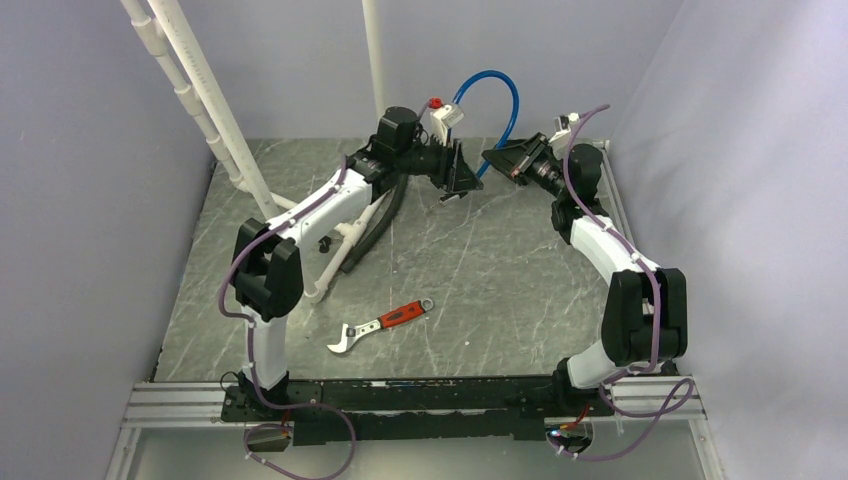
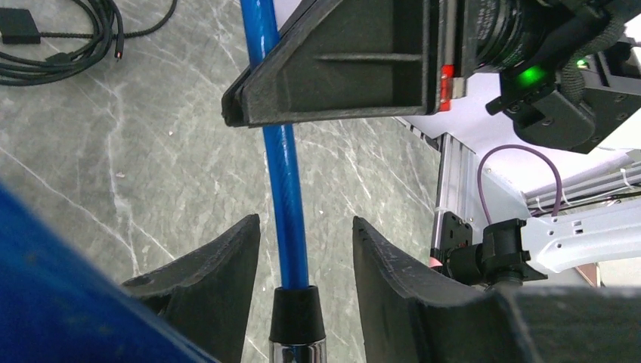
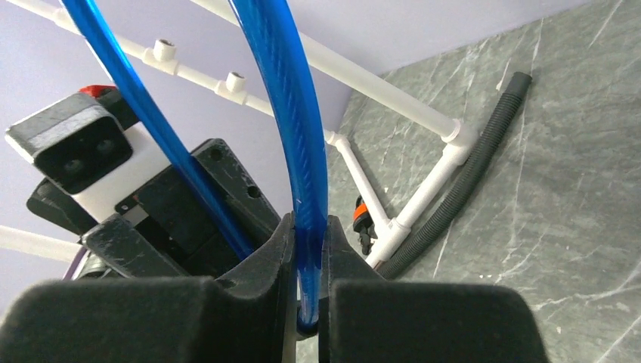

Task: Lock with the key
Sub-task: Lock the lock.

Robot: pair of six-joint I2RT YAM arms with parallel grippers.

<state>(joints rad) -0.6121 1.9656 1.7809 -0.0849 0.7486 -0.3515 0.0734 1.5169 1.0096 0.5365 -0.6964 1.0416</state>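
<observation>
The blue cable is pinched above its collar by my right gripper, so my left gripper should grip the cable by the black collar to free my right gripper for the key.
A blue cable arches up between the two grippers at the back of the table. My right gripper is shut on the cable, pinching it flat between its pads. My left gripper is open. Its fingers stand on either side of the cable without touching it. Between them are the cable's black collar and chrome lock body. In the top view the left gripper and right gripper nearly face each other. The key is out of view, and the lock's body is partly in view below the left gripper.
A red-handled wrench lies on the marble-patterned table near the front. White pipes and a black corrugated hose occupy the back left. A coiled black cord lies on the table. Walls close in on three sides.
</observation>
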